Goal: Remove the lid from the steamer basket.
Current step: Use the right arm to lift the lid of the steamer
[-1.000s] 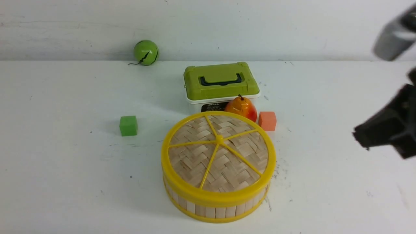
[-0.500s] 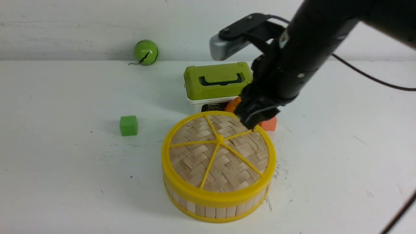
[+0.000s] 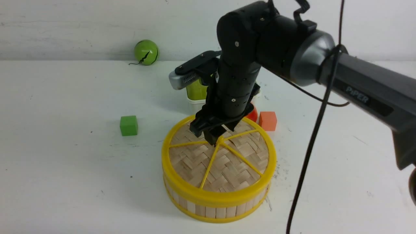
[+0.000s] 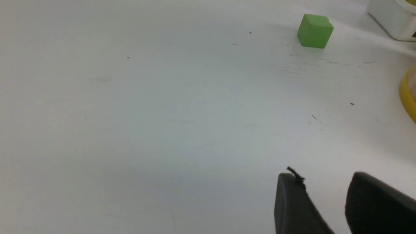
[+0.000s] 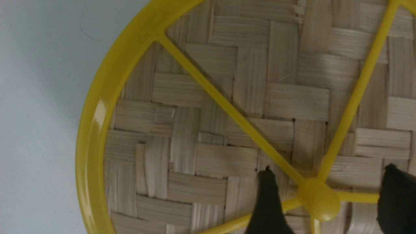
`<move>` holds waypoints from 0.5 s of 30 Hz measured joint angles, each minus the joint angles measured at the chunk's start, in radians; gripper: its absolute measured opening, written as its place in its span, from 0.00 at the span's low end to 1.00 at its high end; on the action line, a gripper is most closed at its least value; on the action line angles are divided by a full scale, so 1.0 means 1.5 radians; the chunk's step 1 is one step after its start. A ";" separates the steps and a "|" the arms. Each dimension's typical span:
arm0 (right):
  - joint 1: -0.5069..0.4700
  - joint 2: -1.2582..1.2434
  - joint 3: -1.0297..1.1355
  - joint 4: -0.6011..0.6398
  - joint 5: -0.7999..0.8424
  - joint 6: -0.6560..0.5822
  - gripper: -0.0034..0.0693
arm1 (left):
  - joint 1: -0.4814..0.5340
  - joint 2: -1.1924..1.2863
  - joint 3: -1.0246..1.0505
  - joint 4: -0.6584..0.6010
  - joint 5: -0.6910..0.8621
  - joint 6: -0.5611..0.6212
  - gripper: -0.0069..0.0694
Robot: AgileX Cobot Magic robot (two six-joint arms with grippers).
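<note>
The lid's yellow rim (image 3: 219, 198) sits like a cap on the steamer basket's slatted side. The lid will come off and the steamer basket will stay in place when I lift the lid's middle part.
The lid (image 3: 227, 165), woven pale bamboo with a yellow rim and spokes, sits on the steamer basket (image 3: 211, 211) at the table's front centre. My right gripper (image 3: 211, 135) reaches down over the lid's middle, open. In the right wrist view its two dark fingertips (image 5: 267, 188) straddle the yellow centre hub (image 5: 318, 199) of the lid (image 5: 211, 156), with gaps on both sides. Whether they touch the weave is unclear. My left gripper (image 4: 325, 177) shows only in the left wrist view. It is open over bare table, well away from the basket's yellow rim (image 4: 407, 97).
Behind the basket stands a white box with a green top (image 3: 195, 91), largely hidden by my right arm. An orange-red pear (image 3: 253, 114) and an orange cube (image 3: 267, 120) lie beside it. A green cube (image 3: 128, 125) lies left, a green ball (image 3: 146, 52) at the back.
My right arm has swung in from the right edge to above the lid's centre and come down. Its jaws have opened. The lid and basket have not moved.
</note>
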 joint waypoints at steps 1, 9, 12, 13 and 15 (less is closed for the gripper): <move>0.000 0.004 0.000 0.000 0.000 0.002 0.64 | 0.000 0.000 0.000 0.000 0.000 0.000 0.40; -0.009 0.017 -0.005 0.003 -0.001 0.019 0.46 | 0.000 0.000 0.000 0.000 0.000 0.000 0.40; -0.009 0.017 -0.006 0.005 -0.004 0.019 0.29 | 0.000 0.000 0.000 0.000 0.000 0.000 0.40; -0.009 0.012 -0.006 0.005 -0.007 0.020 0.18 | 0.000 0.000 0.000 0.000 0.000 0.000 0.40; -0.010 0.000 -0.006 0.005 -0.002 0.020 0.18 | 0.000 0.000 0.000 0.000 0.000 0.000 0.40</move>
